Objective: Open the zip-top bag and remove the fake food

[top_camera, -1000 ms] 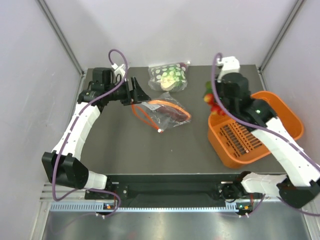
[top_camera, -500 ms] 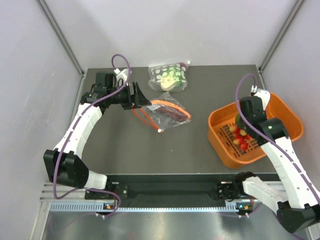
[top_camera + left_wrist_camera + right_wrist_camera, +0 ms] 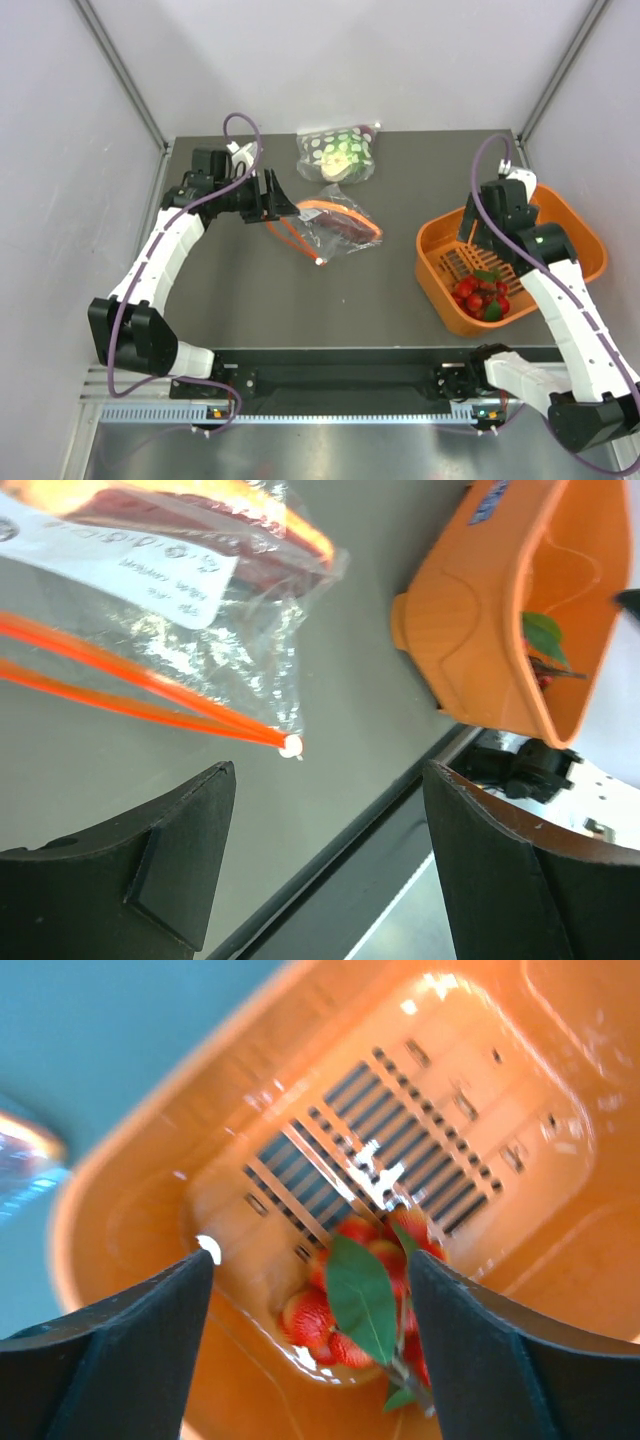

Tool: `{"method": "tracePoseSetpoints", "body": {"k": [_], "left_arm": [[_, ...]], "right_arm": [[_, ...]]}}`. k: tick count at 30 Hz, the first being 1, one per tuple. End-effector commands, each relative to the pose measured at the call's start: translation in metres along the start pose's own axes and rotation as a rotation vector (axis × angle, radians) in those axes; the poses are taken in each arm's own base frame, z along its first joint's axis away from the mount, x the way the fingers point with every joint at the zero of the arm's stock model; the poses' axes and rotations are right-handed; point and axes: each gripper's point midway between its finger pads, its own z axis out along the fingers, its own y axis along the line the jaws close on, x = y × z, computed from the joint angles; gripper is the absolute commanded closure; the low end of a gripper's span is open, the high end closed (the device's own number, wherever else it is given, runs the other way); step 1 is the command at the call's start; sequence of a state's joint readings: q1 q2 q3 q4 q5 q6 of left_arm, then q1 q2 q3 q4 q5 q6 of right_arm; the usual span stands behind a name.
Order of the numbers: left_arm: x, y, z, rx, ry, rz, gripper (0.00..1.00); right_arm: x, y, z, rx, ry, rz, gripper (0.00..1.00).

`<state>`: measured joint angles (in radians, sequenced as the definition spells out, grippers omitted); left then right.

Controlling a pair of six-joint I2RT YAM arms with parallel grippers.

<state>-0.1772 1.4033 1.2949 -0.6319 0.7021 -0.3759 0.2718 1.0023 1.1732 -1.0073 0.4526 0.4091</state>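
Note:
The zip-top bag's opening (image 3: 290, 234) should open wide when I lift a band of the red-orange zip strip, because a gap (image 3: 95, 676) already shows between the strip's bands.
The clear zip-top bag (image 3: 330, 228) lies on the dark table, its red-orange zip strip (image 3: 150, 680) parted and its white label (image 3: 120, 565) facing up. A dark reddish-brown piece of fake food (image 3: 240, 565) is still inside it. My left gripper (image 3: 283, 205) hovers open at the bag's left end, holding nothing (image 3: 330, 860). The red berries with green leaves (image 3: 482, 296) lie loose in the orange basket (image 3: 440, 240). Above them my right gripper (image 3: 310, 1350) stands open, with the berries (image 3: 360, 1300) below its fingers, apart from them.
A second bag with green-and-white spotted contents (image 3: 338, 152) lies at the back of the table, just behind the zip-top bag. The orange basket (image 3: 470, 630) fills the right side. The table's front edge runs close to the arm bases.
My right arm swung from the basket's far-left corner to over the basket. Its gripper opened, and the berries dropped into the basket. The left gripper has barely shifted.

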Motion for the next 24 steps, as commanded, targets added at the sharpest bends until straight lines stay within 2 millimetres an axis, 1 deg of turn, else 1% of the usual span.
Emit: {"method": "tracePoseSetpoints", "body": {"k": [1, 2, 4, 5, 6, 8, 9, 10, 11, 12, 13, 14, 15, 17, 18, 20, 22, 23, 24], "left_arm": [[0.007, 0.023, 0.004, -0.073, 0.01, 0.002, 0.2], [0.009, 0.028, 0.005, -0.093, 0.016, -0.001, 0.2], [0.016, 0.044, 0.008, -0.149, 0.034, -0.004, 0.21], [0.017, 0.057, 0.01, -0.204, 0.031, -0.011, 0.21], [0.02, 0.065, 0.012, -0.229, 0.039, -0.02, 0.21], [0.026, 0.078, 0.02, -0.258, 0.066, -0.055, 0.21], [0.029, 0.082, 0.024, -0.266, 0.08, -0.074, 0.22], [0.031, 0.085, 0.027, -0.273, 0.089, -0.096, 0.22], [0.04, 0.094, 0.031, -0.298, 0.129, -0.134, 0.23], [0.043, 0.097, 0.033, -0.304, 0.138, -0.148, 0.23], [0.045, 0.101, 0.035, -0.31, 0.144, -0.167, 0.23], [0.045, 0.103, 0.037, -0.313, 0.131, -0.167, 0.23], [0.052, 0.108, 0.038, -0.326, 0.136, -0.19, 0.24], [0.056, 0.114, 0.038, -0.344, 0.13, -0.199, 0.25], [0.06, 0.119, 0.04, -0.354, 0.127, -0.209, 0.25], [0.062, 0.122, 0.04, -0.353, 0.114, -0.234, 0.26], [0.064, 0.124, 0.045, -0.337, 0.092, -0.264, 0.27], [0.064, 0.125, 0.047, -0.328, 0.083, -0.27, 0.27], [0.064, 0.127, 0.052, -0.314, 0.064, -0.291, 0.27]], "right_arm": [[-0.044, 0.017, -0.019, -0.105, -0.119, 0.012, 0.2], [-0.053, 0.022, -0.025, -0.128, -0.14, 0.016, 0.18], [-0.061, 0.034, -0.029, -0.163, -0.156, -0.016, 0.16], [-0.068, 0.039, -0.034, -0.177, -0.174, -0.019, 0.16], [-0.069, 0.05, -0.035, -0.202, -0.172, -0.05, 0.16], [-0.077, 0.068, -0.041, -0.25, -0.203, -0.078, 0.16], [-0.074, 0.086, -0.042, -0.288, -0.202, -0.121, 0.16], [-0.072, 0.098, -0.043, -0.313, -0.204, -0.143, 0.15], [-0.075, 0.11, -0.045, -0.342, -0.217, -0.151, 0.15], [-0.068, 0.13, -0.044, -0.377, -0.203, -0.188, 0.16], [-0.065, 0.14, -0.045, -0.397, -0.196, -0.199, 0.15], [-0.062, 0.16, -0.046, -0.432, -0.194, -0.206, 0.15], [-0.06, 0.169, -0.046, -0.45, -0.191, -0.209, 0.15], [-0.057, 0.19, -0.052, -0.51, -0.195, -0.216, 0.15], [-0.058, 0.202, -0.051, -0.531, -0.197, -0.212, 0.16], [-0.059, 0.215, -0.055, -0.566, -0.198, -0.216, 0.15], [-0.056, 0.232, -0.056, -0.601, -0.195, -0.241, 0.15], [-0.056, 0.239, -0.061, -0.625, -0.199, -0.253, 0.15], [-0.054, 0.248, -0.059, -0.638, -0.198, -0.272, 0.15]]}}
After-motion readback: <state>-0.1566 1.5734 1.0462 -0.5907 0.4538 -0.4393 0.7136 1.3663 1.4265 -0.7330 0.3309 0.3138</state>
